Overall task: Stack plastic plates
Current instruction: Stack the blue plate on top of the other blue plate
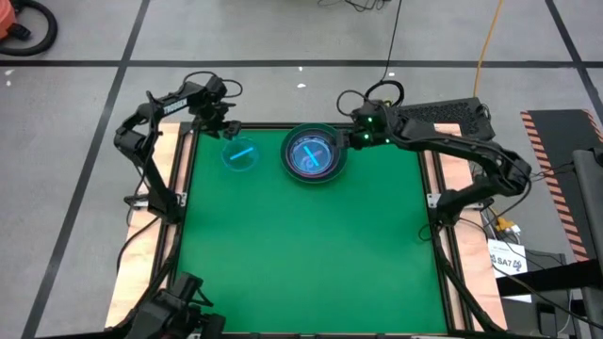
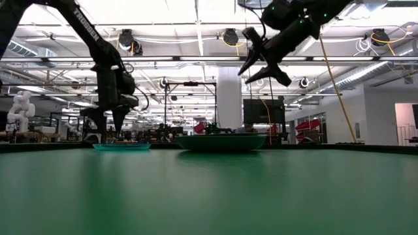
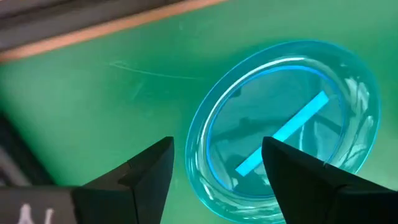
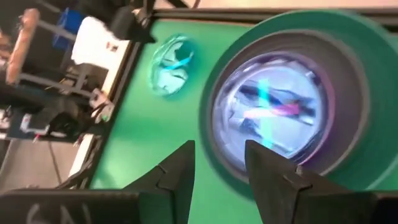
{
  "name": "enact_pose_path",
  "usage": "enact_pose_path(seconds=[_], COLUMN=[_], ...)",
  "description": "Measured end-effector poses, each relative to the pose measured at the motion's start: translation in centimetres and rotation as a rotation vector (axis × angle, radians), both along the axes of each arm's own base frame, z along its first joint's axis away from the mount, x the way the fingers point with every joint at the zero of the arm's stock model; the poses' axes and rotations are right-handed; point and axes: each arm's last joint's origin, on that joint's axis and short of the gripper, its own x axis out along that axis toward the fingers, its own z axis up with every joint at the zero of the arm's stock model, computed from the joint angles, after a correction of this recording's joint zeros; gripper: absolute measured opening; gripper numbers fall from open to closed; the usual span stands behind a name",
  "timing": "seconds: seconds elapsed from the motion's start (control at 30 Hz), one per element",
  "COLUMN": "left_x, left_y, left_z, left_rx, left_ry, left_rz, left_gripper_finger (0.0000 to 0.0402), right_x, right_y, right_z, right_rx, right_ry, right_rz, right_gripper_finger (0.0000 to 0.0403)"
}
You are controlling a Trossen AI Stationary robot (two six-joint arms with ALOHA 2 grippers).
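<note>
My left gripper should pick up the cyan plate (image 1: 240,155) by its rim (image 3: 194,171) and put it in the stack, because the plate lies across the stack from my right gripper.
A stack of plates (image 1: 314,153) with a dark green-grey plate at the bottom and translucent plates inside rests on the green mat near the far edge; it shows in the right wrist view (image 4: 292,106). A small translucent cyan plate (image 1: 241,154) lies flat on the mat to its left. My left gripper (image 1: 224,129) is open just above the cyan plate's far-left rim (image 3: 199,155), one finger on each side of it. My right gripper (image 1: 361,132) is open and empty, raised above the mat to the right of the stack.
The green mat (image 1: 301,254) lies bare toward its near edge. Wooden table edges and black frame rails (image 1: 170,188) border the mat. A dark device (image 1: 179,301) sits at the near left corner.
</note>
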Motion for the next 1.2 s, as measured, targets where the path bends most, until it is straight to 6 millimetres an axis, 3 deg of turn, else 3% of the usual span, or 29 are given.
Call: enact_pose_path(seconds=[0.23,0.43,0.7,1.2], left_x=[-0.4,-0.8,-0.9,0.3], left_y=[0.8,1.3,1.4,1.5], left_z=[-1.7,-1.7,-1.9,-3.3], left_rx=[-0.043,-0.003,-0.005,-0.016], left_ry=[-0.016,-0.018,0.005,-0.001], left_rz=[-0.025,0.017,0.034,-0.041], left_gripper_finger=[0.025,0.025,0.0247,0.0122], right_x=[1.1,2.2,2.7,2.7], right_y=[3.2,5.7,7.1,7.2], right_z=[0.8,0.7,0.6,0.7], right_rx=[0.002,-0.006,-0.021,-0.065], right_ry=[-0.026,-0.017,-0.007,0.001], right_rz=[0.072,0.143,0.152,0.188], right_gripper_finger=[0.0133,0.0132,0.0132,0.0132])
